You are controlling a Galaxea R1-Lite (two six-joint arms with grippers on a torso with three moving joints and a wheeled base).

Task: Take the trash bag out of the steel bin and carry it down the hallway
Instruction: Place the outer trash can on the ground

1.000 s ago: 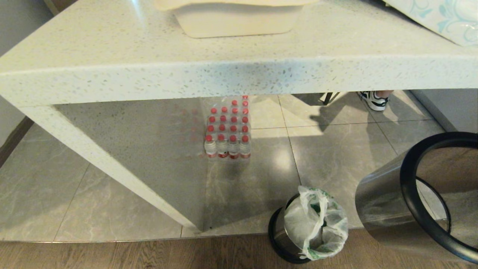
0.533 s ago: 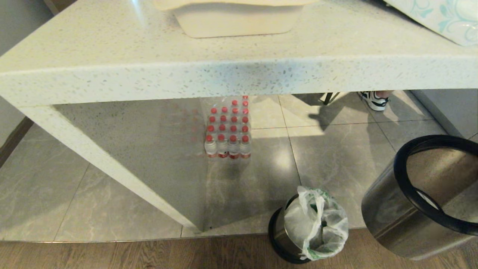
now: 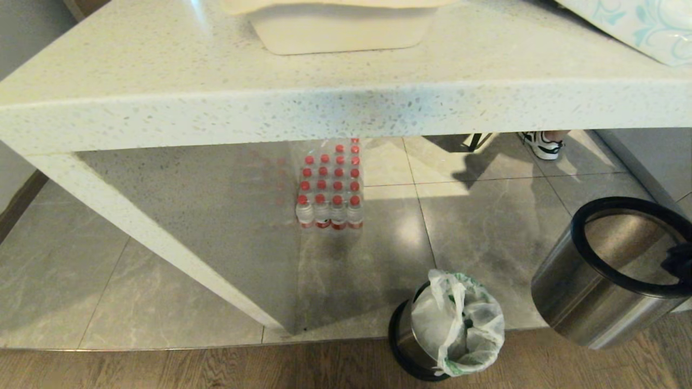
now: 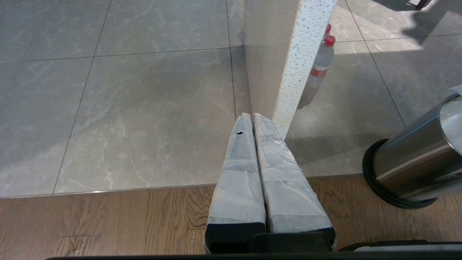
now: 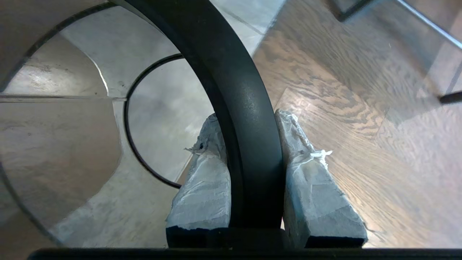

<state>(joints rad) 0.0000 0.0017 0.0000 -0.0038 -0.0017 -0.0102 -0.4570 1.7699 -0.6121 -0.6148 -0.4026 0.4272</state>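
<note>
The steel cylinder [image 3: 577,295] is hanging clear of the trash bag over open floor [image 3: 542,330]. My right gripper goes on lowering it until the cylinder's bottom edge touches the floor.
The trash bag [image 3: 459,324], thin white plastic with green print, bulges out of a small steel bin body [image 3: 403,337] on a black base, standing on the floor by the table leg. To its right hangs a second steel cylinder [image 3: 578,292] with a glossy black rim ring [image 3: 594,259], tilted and open at both ends. My right gripper [image 5: 249,119] is shut on that rim ring [image 5: 249,151], one finger inside and one outside; it shows as a dark shape [image 3: 680,262] at the head view's right edge. My left gripper [image 4: 252,116] is parked low, shut and empty.
A white speckled stone table [image 3: 324,102] with a slanted leg [image 3: 162,243] stands ahead, a pale tub [image 3: 340,27] on top. A pack of red-capped bottles [image 3: 330,186] sits under it. A person's shoe [image 3: 542,145] shows behind. Wood flooring [image 3: 216,367] runs along the near edge.
The steel cylinder in my right gripper has swung from lying nearly on its side to more upright and has sunk lower at the right. The bag and its bin have not moved.
</note>
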